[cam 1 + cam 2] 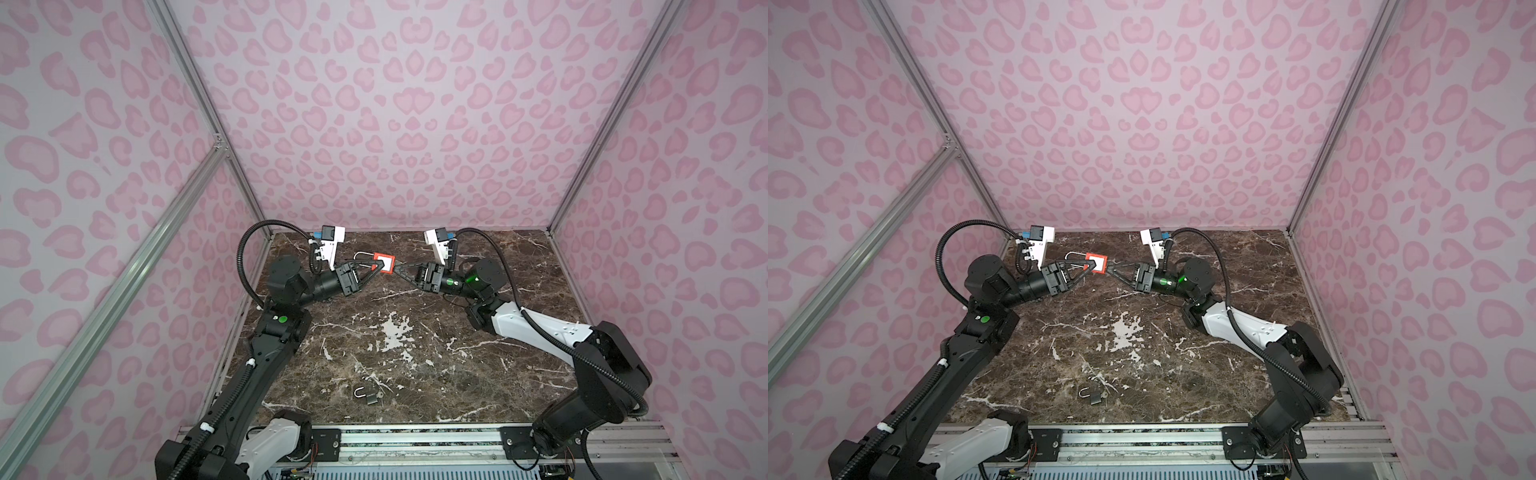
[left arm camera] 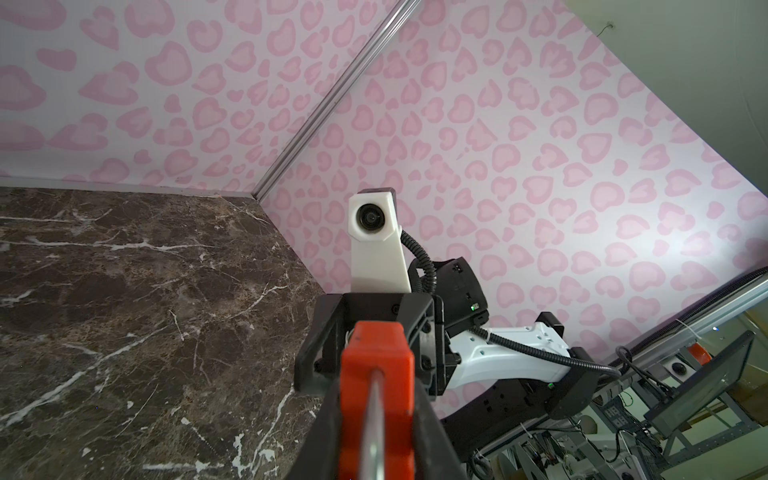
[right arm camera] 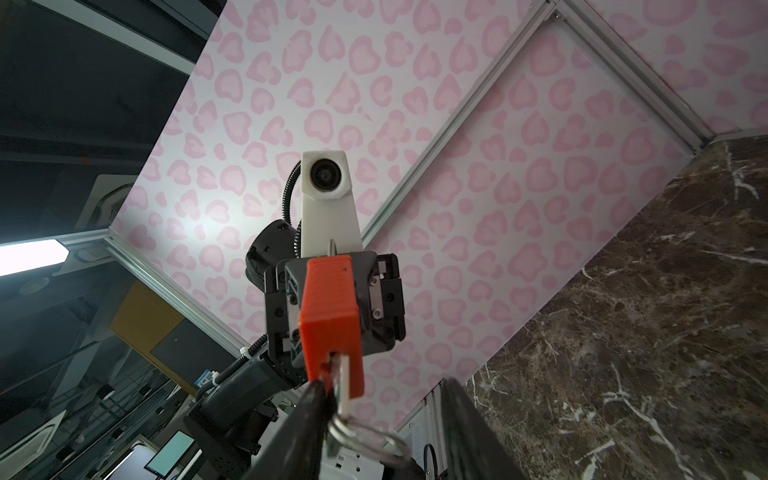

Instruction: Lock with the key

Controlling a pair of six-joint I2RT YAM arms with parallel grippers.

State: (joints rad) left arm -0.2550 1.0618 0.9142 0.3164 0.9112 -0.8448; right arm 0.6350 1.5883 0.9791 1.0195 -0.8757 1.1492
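The key [image 3: 342, 392] is resting against one finger of my open right gripper. I should move back, line up both fingers with its outer end [image 3: 340, 428] and close them before I pull the key out.
A red padlock [image 1: 383, 264] [image 1: 1096, 263] with a white label hangs in the air over the back of the table, its silver shackle [image 1: 360, 257] pointing left. My left gripper [image 1: 376, 266] [image 1: 1088, 266] [image 2: 376, 432] is shut on the padlock body [image 2: 376, 374]. A silver key [image 3: 343, 386] with a wire ring [image 3: 365, 436] sticks out of the padlock's [image 3: 332, 307] keyhole end. My right gripper [image 1: 397, 269] [image 1: 1111, 269] [image 3: 384, 384] stands open around the key. One finger [image 3: 309, 419] touches the key. The other finger [image 3: 465, 424] stands well clear.
A small dark padlock [image 1: 368, 395] [image 1: 1094, 395] with a silver shackle lies near the front edge of the marble table [image 1: 415, 332]. Pink patterned walls close in the back and both sides. Both arms meet at the back middle.
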